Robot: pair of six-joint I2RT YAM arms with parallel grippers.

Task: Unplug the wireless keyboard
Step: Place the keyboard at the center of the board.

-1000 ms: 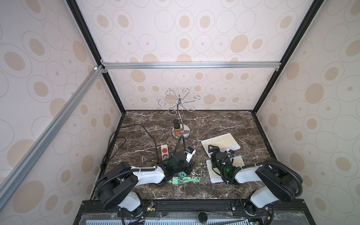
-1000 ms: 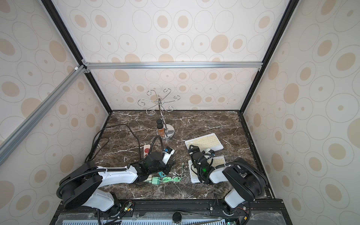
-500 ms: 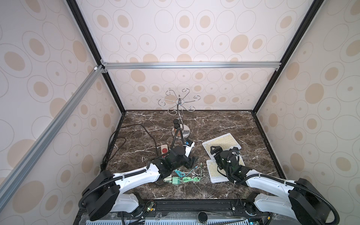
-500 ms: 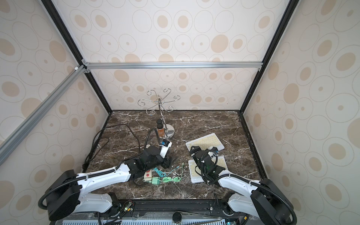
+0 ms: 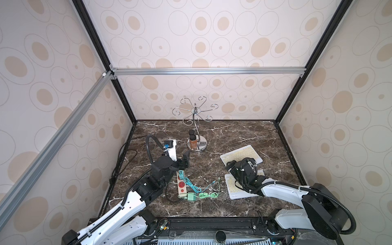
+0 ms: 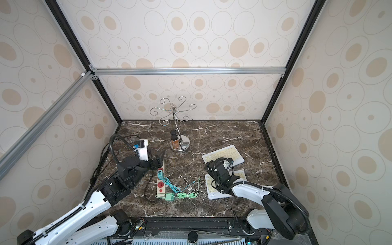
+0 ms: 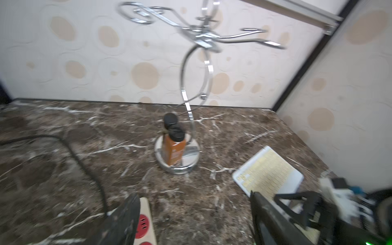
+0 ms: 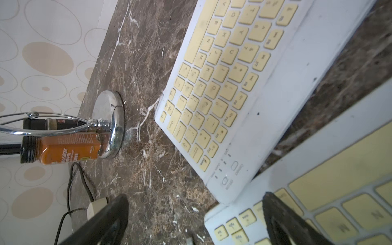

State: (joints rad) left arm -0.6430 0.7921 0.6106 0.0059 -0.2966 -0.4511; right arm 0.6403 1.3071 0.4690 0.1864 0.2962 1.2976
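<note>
The teal cable's loose end [image 5: 214, 182] is clear of the near keyboard, so next I move my right gripper away from the keyboards and take hold of the teal adapter in the power strip [image 5: 181, 174].
Two white wireless keyboards with yellow keys lie at the right: the far one [image 5: 244, 153] [image 8: 222, 84] and the near one [image 5: 234, 188] [image 8: 318, 212]. A teal cable [image 5: 191, 184] and a green cable [image 5: 209, 194] lie loose between the power strip [image 5: 181, 187] and the near keyboard; their free ends [image 5: 218, 180] rest on the table, apart from it. My left gripper [image 5: 186, 159] [image 7: 195, 214] is open and holds nothing, above the strip's far end. My right gripper [image 5: 230, 165] [image 8: 195, 214] is open over the near keyboard's far left corner.
A chrome hook stand [image 5: 196, 127] with two spice bottles [image 5: 192, 141] on its base stands at the middle back. A green adapter [image 5: 191, 197] lies beside the strip's near end. A black power cord [image 5: 125, 152] loops along the left wall.
My left gripper has opened and risen from the cables toward the back. The right gripper has stayed nearly in place over the keyboards.
</note>
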